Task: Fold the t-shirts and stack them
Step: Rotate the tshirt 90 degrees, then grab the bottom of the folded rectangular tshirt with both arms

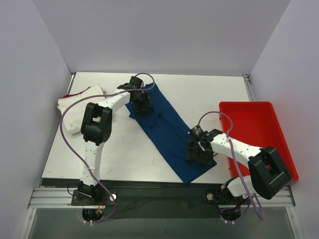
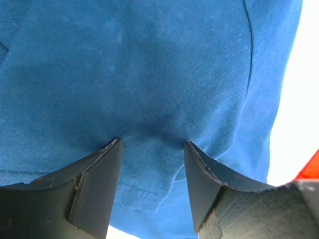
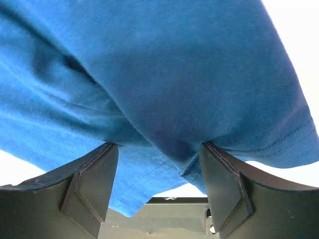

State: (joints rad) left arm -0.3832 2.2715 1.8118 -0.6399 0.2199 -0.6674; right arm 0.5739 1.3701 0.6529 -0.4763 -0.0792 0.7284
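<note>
I should swing the t-shirt's near end to the middle point(image 1: 158, 172) with my right gripper before both grippers take its hem, because the blue t-shirt point(image 1: 170, 139) slants toward the red tray.
The dark teal-blue t-shirt point(image 1: 167, 130) lies as a long diagonal strip from the table's back middle to the front right. No print shows. My left gripper point(image 1: 141, 106) is open and pressed onto its far end; blue cloth point(image 2: 149, 89) fills the left wrist view and bulges between the fingertips point(image 2: 107, 164). My right gripper point(image 1: 199, 155) is open and pressed onto its near end; a hemmed fold of cloth point(image 3: 164, 99) sits between the fingertips point(image 3: 222, 169). The cream-white t-shirt with a red edge point(image 1: 79, 105) lies folded at the back left.
A red plastic tray point(image 1: 255, 130) sits at the right side of the table, close to my right arm. White walls enclose the back and sides. The table's front rail point(image 3: 169, 219) shows under the shirt hem in the right wrist view.
</note>
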